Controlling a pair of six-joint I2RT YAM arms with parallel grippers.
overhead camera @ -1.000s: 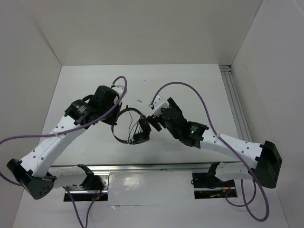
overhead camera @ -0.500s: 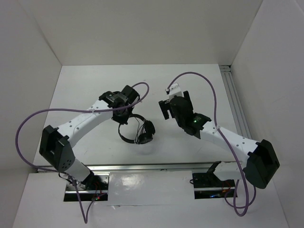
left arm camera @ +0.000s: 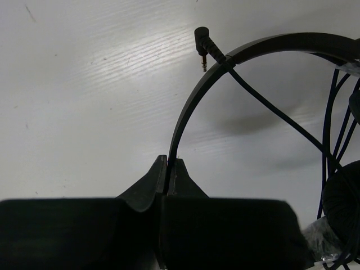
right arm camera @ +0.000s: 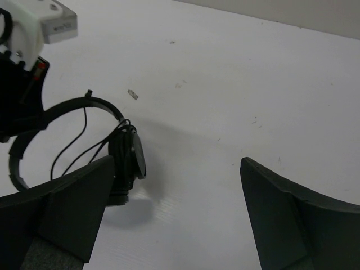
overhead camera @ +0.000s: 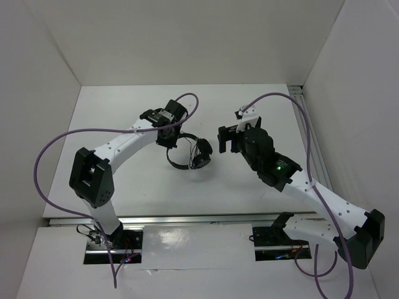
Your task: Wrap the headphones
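I should keep my left gripper moving the headphones toward the table's clear back [overhead camera: 225,110] until they lie flat, since the ear cups [overhead camera: 202,153] hang clear of my right gripper.
The black headphones [overhead camera: 202,152] hang a little above the middle of the white table. My left gripper [overhead camera: 171,140] is shut on the thin headband [left arm camera: 185,112], which rises from between the jaws in the left wrist view. The cord [left arm camera: 281,115] crosses under the band, its jack plug [left arm camera: 203,45] sticks out at the band's top, and several strands hang by the ear cup [left arm camera: 343,197]. My right gripper [overhead camera: 225,138] is open and empty, just right of the ear cups [right arm camera: 126,160], apart from them. Its own view shows its spread fingers [right arm camera: 79,208].
White walls close in the table at the left, back and right. An aluminium rail [overhead camera: 305,124] runs along the right edge and another [overhead camera: 187,219] along the front. Purple cables [overhead camera: 187,99] arch over both arms. A small speck [right arm camera: 133,94] lies behind the headphones.
My left gripper has carried the headphones away from the front edge and to the right. My right gripper has drawn back from the ear cups to the right.
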